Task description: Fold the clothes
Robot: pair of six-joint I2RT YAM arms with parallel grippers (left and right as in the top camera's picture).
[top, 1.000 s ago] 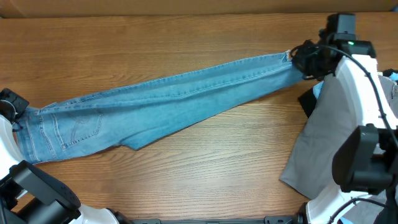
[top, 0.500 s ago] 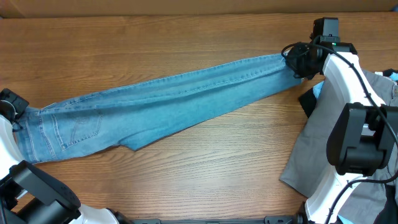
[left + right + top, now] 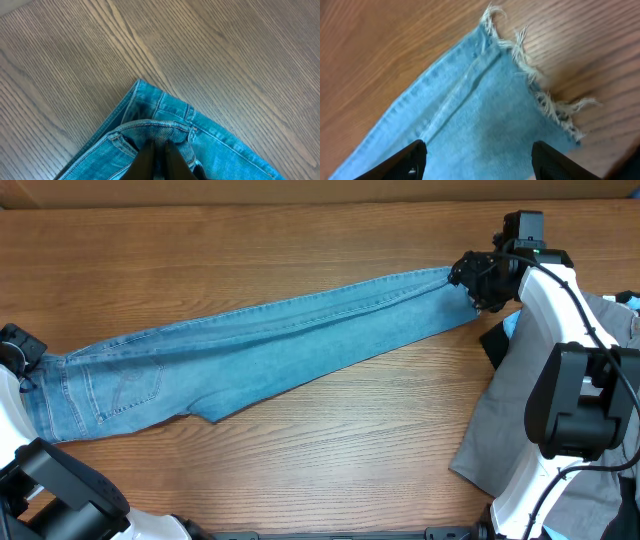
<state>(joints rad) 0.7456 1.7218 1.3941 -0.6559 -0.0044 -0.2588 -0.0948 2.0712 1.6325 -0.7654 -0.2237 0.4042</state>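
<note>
The top layer's long edge [image 3: 270, 331] ends before the under layer's edge, so next I tug the waistband [image 3: 46, 385] out straight with my left gripper until the jeans lie smooth.
Light-blue denim jeans [image 3: 270, 340] lie stretched across the table from lower left to upper right, legs folded together. My left gripper [image 3: 159, 150] is shut on the waistband [image 3: 150, 130] at the left edge of the table; in the overhead view it sits at the jeans' waist end [image 3: 15, 350]. My right gripper [image 3: 470, 280] stands open over the frayed leg hem [image 3: 535, 90], its two fingers [image 3: 412, 155] spread wide to either side of the denim [image 3: 485, 130], gripping nothing.
A grey garment [image 3: 515, 410] lies at the right under the right arm, with black and pale-blue pieces [image 3: 497, 340] beside it. The wooden table [image 3: 300, 240] runs bare behind the jeans and in front of them.
My right gripper has opened and let go of the leg hem, shifting slightly left. The jeans and the left gripper have stayed put.
</note>
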